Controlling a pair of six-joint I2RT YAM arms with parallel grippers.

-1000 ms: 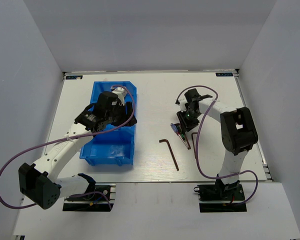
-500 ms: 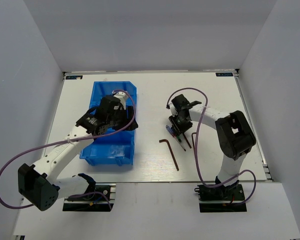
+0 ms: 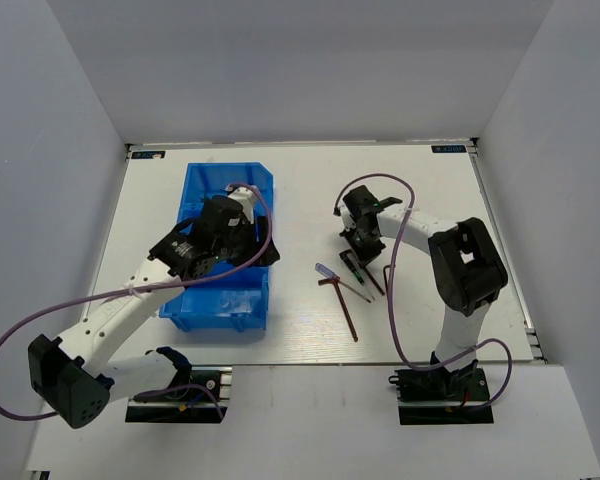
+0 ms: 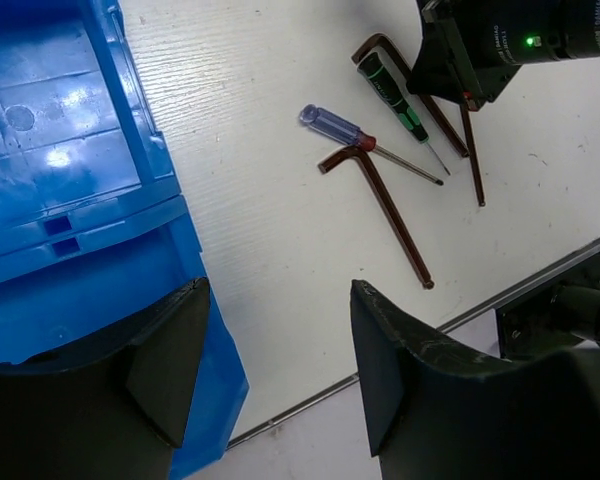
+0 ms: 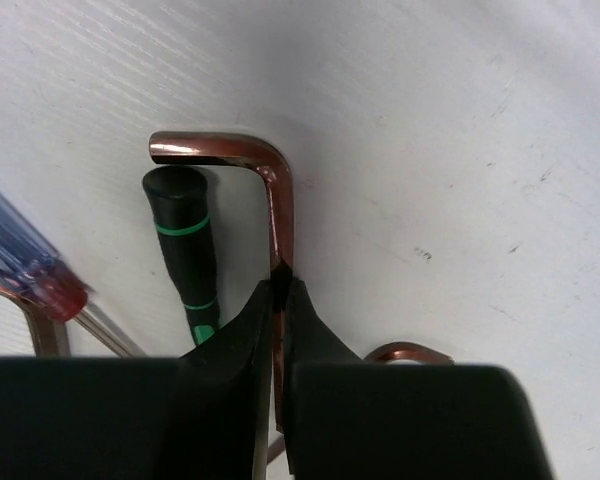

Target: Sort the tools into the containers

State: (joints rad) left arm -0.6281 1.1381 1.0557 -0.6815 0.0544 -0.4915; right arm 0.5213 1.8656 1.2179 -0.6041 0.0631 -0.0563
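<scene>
My right gripper should keep going to the bin's middle section [image 4: 55, 110] and let go there, as it has the hex key's straight shaft [image 5: 282, 222] in its fingers, clear of the screwdriver.
The blue bin [image 3: 225, 295] stands at the left; its wall and floor show in the left wrist view [image 4: 70, 200]. My left gripper [image 3: 252, 250] [image 4: 280, 300] is open and empty over the bin's right wall. My right gripper [image 3: 364, 240] [image 5: 280, 290] is shut on the shaft of a reddish-brown hex key [image 5: 276, 190], low at the table. Beside it lie a green-banded black screwdriver [image 5: 185, 240] [image 3: 352, 267] and a blue-handled screwdriver [image 5: 20, 265] [image 3: 329, 272]. A longer hex key [image 3: 346, 310] [image 4: 380, 205] lies nearer the front. Another hex key [image 3: 388, 285] [image 5: 410, 352] lies to the right.
The table's front edge with a metal strip [image 4: 540, 275] runs just below the tools. Grey walls enclose the table on three sides. The right arm's purple cable [image 3: 392, 300] hangs over the tools' right side.
The blue and green screwdrivers, bunched under my right gripper before, now lie spread on the table. My right gripper has shifted left slightly. My left gripper has moved nearer and right over the bin.
</scene>
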